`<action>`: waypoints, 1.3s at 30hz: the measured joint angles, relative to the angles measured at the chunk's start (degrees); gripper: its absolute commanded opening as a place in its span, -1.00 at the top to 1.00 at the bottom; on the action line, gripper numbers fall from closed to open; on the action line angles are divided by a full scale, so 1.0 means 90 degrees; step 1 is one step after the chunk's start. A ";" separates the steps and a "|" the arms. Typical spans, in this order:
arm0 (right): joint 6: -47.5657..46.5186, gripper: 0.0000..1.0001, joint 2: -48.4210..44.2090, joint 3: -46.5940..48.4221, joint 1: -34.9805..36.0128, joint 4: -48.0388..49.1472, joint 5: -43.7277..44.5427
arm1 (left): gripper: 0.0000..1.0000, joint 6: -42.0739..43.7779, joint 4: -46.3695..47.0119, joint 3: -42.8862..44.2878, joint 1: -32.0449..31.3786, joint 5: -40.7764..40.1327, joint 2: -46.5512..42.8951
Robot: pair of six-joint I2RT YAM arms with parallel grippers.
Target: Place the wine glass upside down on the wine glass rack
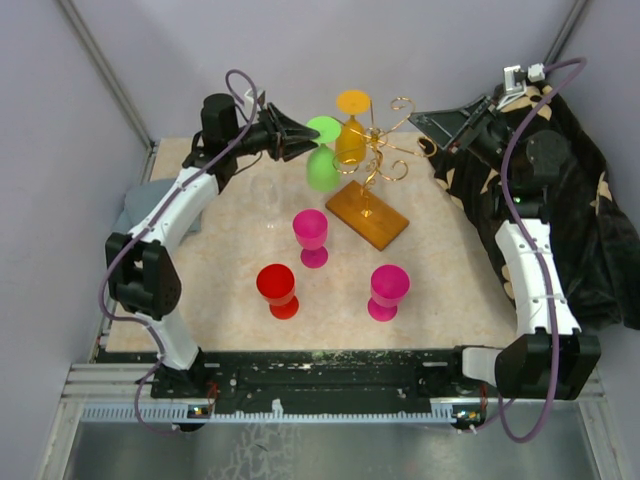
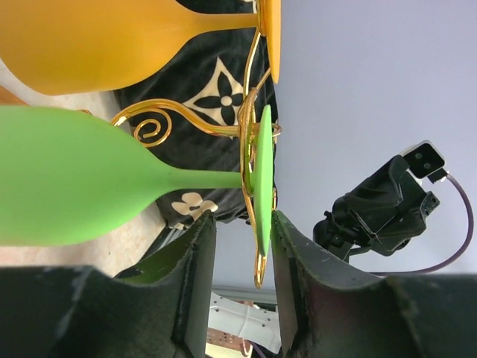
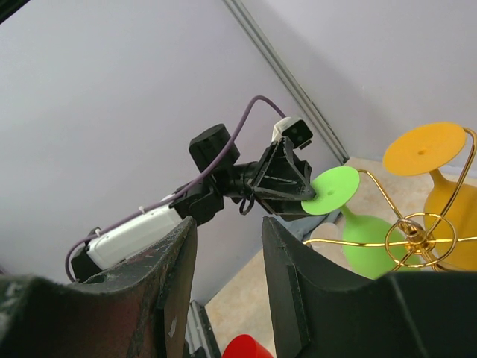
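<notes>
The green foot [image 1: 325, 129] is resting on the scroll arm, so the robot's left gripper should keep moving back with its fingers open until it meets the clear glass's rim [image 1: 264, 185].
A green wine glass [image 1: 321, 165] hangs upside down on the gold wire wine glass rack [image 1: 378, 152], its foot [image 1: 323, 128] resting on a scroll arm. An orange glass [image 1: 350, 140] hangs beside it. My left gripper [image 1: 303, 135] is open, its jaws on either side of the green foot's rim [image 2: 263, 171] without squeezing it; the left wrist view shows a gap on one side [image 2: 242, 220]. My right gripper [image 1: 432, 125] is open and empty, raised at the back right, and looks across [image 3: 227, 224] at the rack [image 3: 417, 239].
The rack's amber base [image 1: 367, 214] lies mid-table. Two pink glasses [image 1: 311, 235] [image 1: 388, 290] and a red glass [image 1: 277, 290] stand upright in front. A clear glass [image 1: 266, 198] stands left of the rack. A black patterned cloth [image 1: 590, 210] is draped at the right.
</notes>
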 measured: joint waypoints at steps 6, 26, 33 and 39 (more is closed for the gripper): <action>0.0000 0.18 -0.0066 -0.0100 0.0000 -0.0002 0.0002 | 0.15 0.0146 -0.0153 -0.0024 0.0005 0.0022 -0.0294; -0.0614 0.19 -0.0155 -0.0170 0.0000 -0.0770 0.0112 | 0.23 0.4085 -0.4063 0.0775 0.1280 -0.2006 -0.1409; -0.0614 0.19 -0.0126 -0.0170 0.0000 -0.0787 0.0109 | 0.24 0.5627 -0.5367 0.1311 0.1122 -0.3361 -0.0471; -0.0607 0.19 -0.0022 -0.0170 0.0000 -0.0763 0.0109 | 0.24 0.6300 -0.5945 0.1311 0.0787 -0.4228 -0.0032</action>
